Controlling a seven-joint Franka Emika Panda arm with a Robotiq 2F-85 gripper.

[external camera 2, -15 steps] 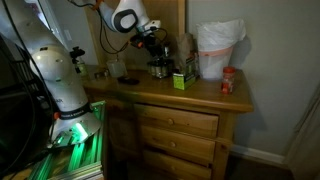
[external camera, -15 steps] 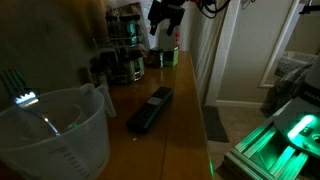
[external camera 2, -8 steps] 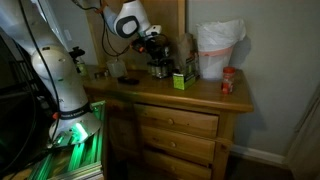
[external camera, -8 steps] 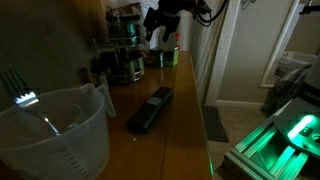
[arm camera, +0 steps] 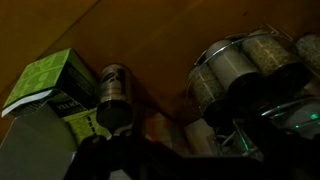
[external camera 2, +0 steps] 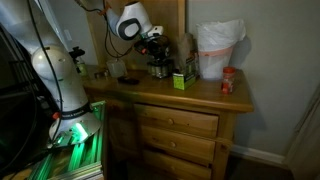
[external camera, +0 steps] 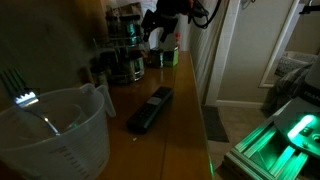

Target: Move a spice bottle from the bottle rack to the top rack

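My gripper is above the gap (arm camera: 160, 88) between the small loose jar and the bottle rack. I should lift clear and come to the top rack (external camera: 122, 22) from its other side.
The bottle rack (external camera: 126, 48) is a round two-tier metal stand of dark-lidded glass jars at the back of the wooden dresser top; it also shows in an exterior view (external camera 2: 158, 62). Its top rack (external camera: 125, 24) is ringed with jars. My gripper (external camera: 158, 30) hovers just beside the upper tier, also seen in an exterior view (external camera 2: 155, 40). In the wrist view, several rack jars (arm camera: 232, 66) fill the upper right. The fingers (arm camera: 190, 150) are lost in darkness, with a pale blurred shape between them that I cannot identify.
A clear measuring jug (external camera: 55, 130) with a fork stands nearest the camera, and a black remote (external camera: 150, 108) lies mid-top. A green box (external camera 2: 181, 80) and a small loose jar (arm camera: 112, 88) sit near the rack. A white bag (external camera 2: 218, 48) and a red-lidded jar (external camera 2: 228, 82) stand further along.
The gripper has shifted slightly closer to the rack's upper tier. Nothing else has moved.
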